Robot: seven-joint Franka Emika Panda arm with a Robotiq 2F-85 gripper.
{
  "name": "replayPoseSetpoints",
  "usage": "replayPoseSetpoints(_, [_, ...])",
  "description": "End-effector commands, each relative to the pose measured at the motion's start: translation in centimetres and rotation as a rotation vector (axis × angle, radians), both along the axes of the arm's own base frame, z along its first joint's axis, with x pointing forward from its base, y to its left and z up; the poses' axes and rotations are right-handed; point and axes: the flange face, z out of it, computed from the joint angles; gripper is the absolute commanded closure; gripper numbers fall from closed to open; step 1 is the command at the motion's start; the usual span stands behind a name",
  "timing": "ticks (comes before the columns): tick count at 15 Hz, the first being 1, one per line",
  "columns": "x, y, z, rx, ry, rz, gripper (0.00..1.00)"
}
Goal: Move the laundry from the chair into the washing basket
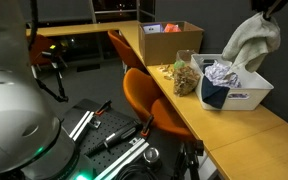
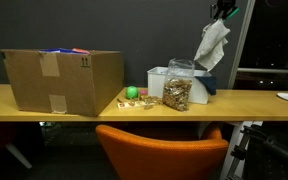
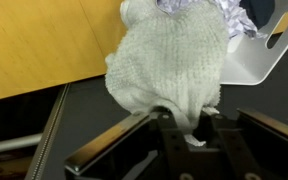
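I keep my gripper going toward the crumpled laundry [image 1: 220,74] and release the cloth above it, as the white cloth's lower end [image 1: 238,59] is over the open washing basket.
My gripper [image 3: 189,128] is shut on a white knitted laundry cloth [image 3: 169,62], which hangs from it in the air. In both exterior views the cloth [image 1: 250,42] [image 2: 212,45] dangles above the white washing basket [image 1: 252,95] [image 2: 159,82] on the wooden table; the gripper [image 1: 272,8] [image 2: 222,10] is at the top edge. The basket holds crumpled laundry [image 1: 222,72], seen also in the wrist view [image 3: 199,6]. The orange chair [image 1: 146,92] [image 2: 162,152] stands at the table with no laundry visible on it.
A cardboard box [image 1: 170,42] [image 2: 62,80] stands on the table. A clear plastic bag of brownish contents [image 1: 187,78] [image 2: 177,90] stands next to the basket. A small green item [image 2: 132,93] lies beside it. A second orange chair [image 1: 119,45] stands further back.
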Motion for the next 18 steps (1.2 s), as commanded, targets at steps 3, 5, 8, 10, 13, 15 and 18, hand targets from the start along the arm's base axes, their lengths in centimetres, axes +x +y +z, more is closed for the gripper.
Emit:
replayPoseSetpoints(3, [9.2,2.1,-6.8,0.010,-0.002,0.103,0.96])
replayPoseSetpoints(5, [11.2,3.3,-10.7,0.029,0.013,0.132,0.96])
replayPoseSetpoints(8, [12.6,3.9,-15.1,0.041,0.045,0.160,0.60])
replayPoseSetpoints(10, [12.2,3.9,-15.8,0.033,0.065,0.166,0.52])
replayPoseSetpoints(13, [10.3,4.2,-13.9,0.022,0.089,0.169,0.31])
replayPoseSetpoints(15, [8.0,4.9,-11.0,0.016,0.095,0.177,0.16])
replayPoseSetpoints(18, [4.8,6.6,-7.2,0.043,0.115,0.202,0.00])
